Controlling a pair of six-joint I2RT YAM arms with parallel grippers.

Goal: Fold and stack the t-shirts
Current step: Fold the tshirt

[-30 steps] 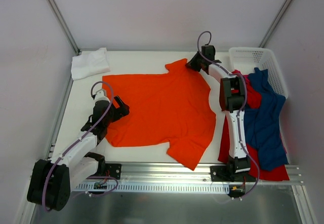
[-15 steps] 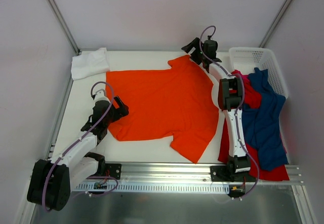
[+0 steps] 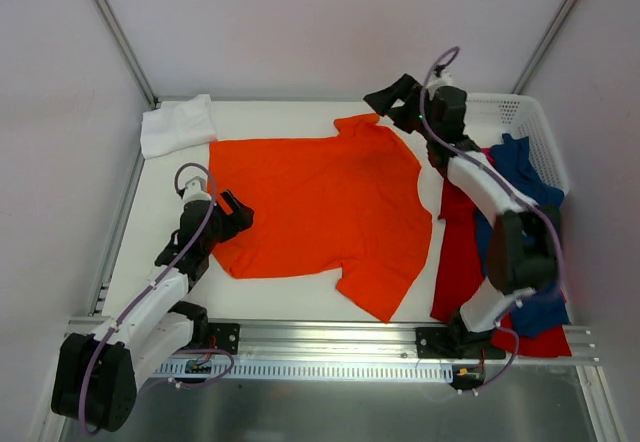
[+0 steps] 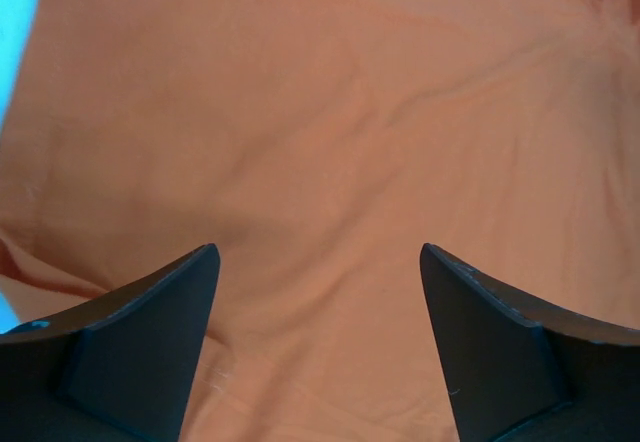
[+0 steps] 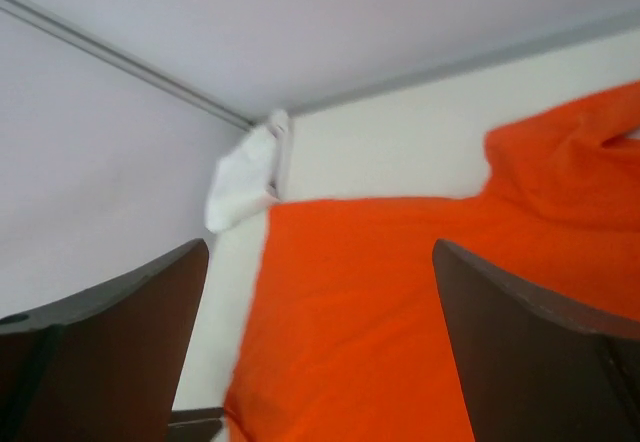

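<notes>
Next, my left gripper moves back and pinches the flap at the hem's front corner (image 3: pixel 231 269), because it is hovering over cloth past the folded-over flap (image 4: pixel 218 370) on the orange t-shirt's hem.
An orange t-shirt (image 3: pixel 320 202) lies spread flat across the middle of the table, one sleeve pointing at the front edge. My left gripper (image 3: pixel 238 218) hovers open over its lower left edge; orange cloth (image 4: pixel 330 132) fills the left wrist view between the wide-apart fingertips (image 4: pixel 150 342). My right gripper (image 3: pixel 388 97) stands open and raised beyond the shirt's back right sleeve, holding nothing. From there it looks down on the orange shirt (image 5: pixel 400 292) and a folded white t-shirt (image 5: pixel 245 177). That white t-shirt (image 3: pixel 178 124) sits in the back left corner. A red t-shirt (image 3: pixel 462 252) and a dark blue one (image 3: pixel 530 232) lie heaped on the right.
A white perforated basket (image 3: pixel 500 112) stands at the back right, with the blue and red cloth spilling over its near side. The right arm arches over that heap. Enclosure walls and metal posts border the table; a metal rail (image 3: pixel 330 337) runs along the front edge.
My right gripper opened, let go of the orange shirt's back sleeve and lifted off; its arm swung out to the right. The shirt's back right sleeve settled flatter. The left gripper barely moved.
</notes>
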